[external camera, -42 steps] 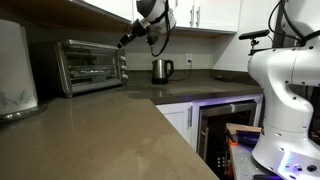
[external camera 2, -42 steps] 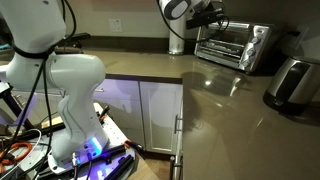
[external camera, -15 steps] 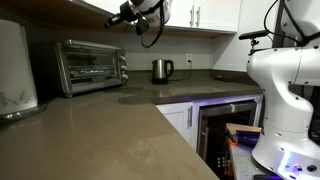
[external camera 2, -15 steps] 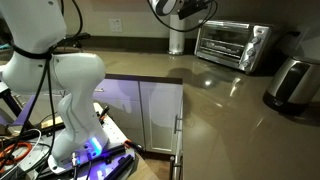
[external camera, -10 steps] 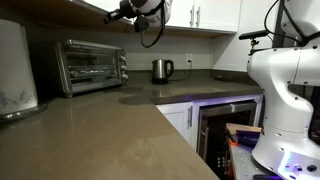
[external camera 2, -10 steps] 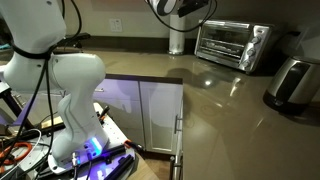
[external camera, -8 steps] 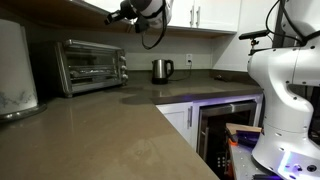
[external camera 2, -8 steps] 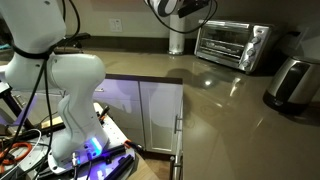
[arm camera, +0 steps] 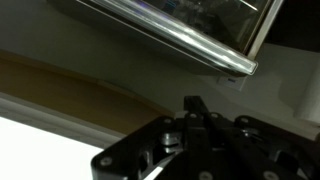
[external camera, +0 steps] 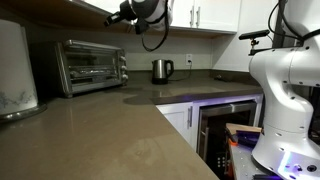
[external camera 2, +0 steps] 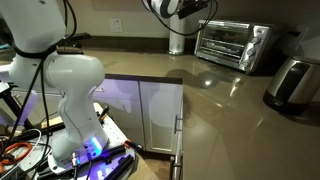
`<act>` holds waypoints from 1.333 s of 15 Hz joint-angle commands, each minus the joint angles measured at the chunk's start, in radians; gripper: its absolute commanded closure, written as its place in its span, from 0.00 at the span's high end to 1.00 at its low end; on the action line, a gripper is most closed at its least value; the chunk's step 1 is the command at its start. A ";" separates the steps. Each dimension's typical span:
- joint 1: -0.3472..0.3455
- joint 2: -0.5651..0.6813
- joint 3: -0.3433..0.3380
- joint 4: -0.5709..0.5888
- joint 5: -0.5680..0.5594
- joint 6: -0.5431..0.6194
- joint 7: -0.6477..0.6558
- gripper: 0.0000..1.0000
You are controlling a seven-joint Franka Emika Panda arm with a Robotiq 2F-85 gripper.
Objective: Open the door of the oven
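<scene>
The gripper is just below the upper cabinets, which is too high to meet the oven door. I should move down and reach in toward the bar handle.
The oven is a small steel box at the back of the counter in both exterior views. Its glass door stands upright and closed, with the bar handle across its top. My gripper hangs in the air above the oven, close under the upper cabinets, touching nothing. In the wrist view the gripper is shut with nothing in it, and the silver bar of the door runs slantwise past it, apart from the fingers.
A steel kettle stands beside the oven. A pale roll of paper towels sits on the near counter. White upper cabinets hang close over the gripper. The white robot base and a built-in appliance are below.
The gripper has risen from in front of the oven's upper corner to well above it, near the cabinets. Over the last second it only drifted slightly. The door stays closed.
</scene>
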 commanded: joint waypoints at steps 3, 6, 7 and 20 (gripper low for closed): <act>-0.112 0.045 0.075 -0.013 -0.055 -0.032 0.036 0.00; -0.114 0.077 0.060 -0.010 -0.055 -0.022 0.023 0.00; -0.112 0.087 0.054 -0.009 -0.055 -0.019 0.019 0.00; -0.105 0.211 0.012 0.098 -0.078 0.056 0.000 0.00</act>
